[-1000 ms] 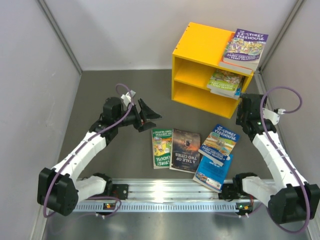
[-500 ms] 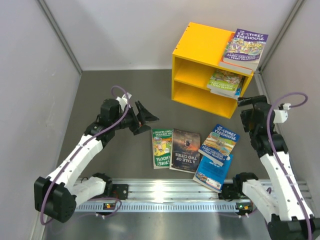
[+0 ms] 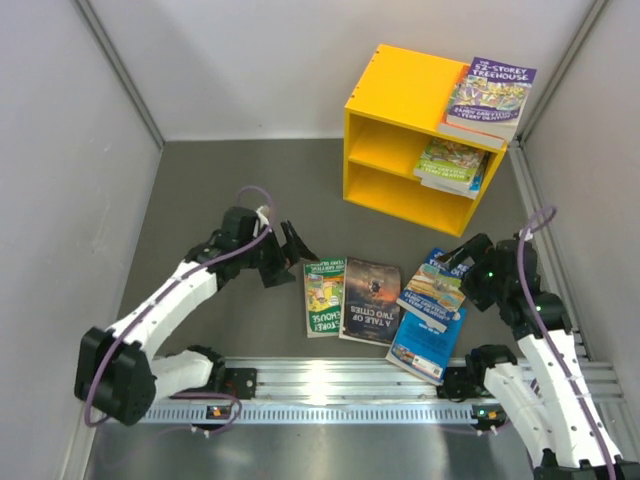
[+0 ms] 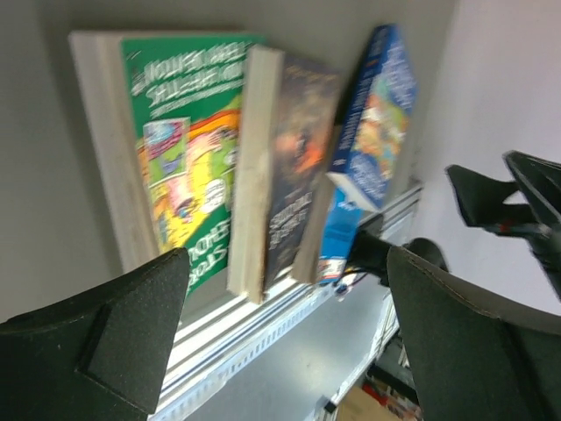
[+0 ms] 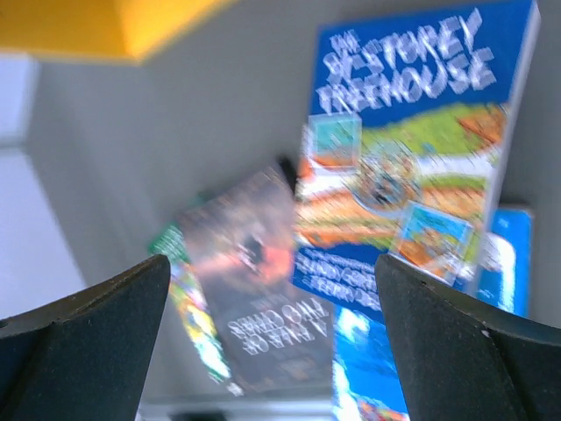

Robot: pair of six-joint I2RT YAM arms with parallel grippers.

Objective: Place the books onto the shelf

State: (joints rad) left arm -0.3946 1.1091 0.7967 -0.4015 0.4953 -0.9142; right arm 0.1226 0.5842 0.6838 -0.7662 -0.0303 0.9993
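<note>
The blue Treehouse book rests askew across the plain blue book, so the robot's left gripper should move over to its spine while the right gripper lifts the opposite edge.
Four books lie on the grey mat: a green one, a dark one, a blue Treehouse one resting on a plain blue one. The yellow shelf stands at the back right. A purple book lies on its top and green books in its upper compartment. My left gripper hangs open just left of the green book. My right gripper is open above the blue Treehouse book. Neither gripper holds anything.
A metal rail runs along the near edge, just below the books. Grey walls close in on both sides and behind the shelf. The shelf's lower compartment has nothing in it. The dark book lies between both grippers.
My left gripper moved down and to the front, toward the green book, and opened wider. My right arm swung down from beside the shelf to over the blue Treehouse book.
</note>
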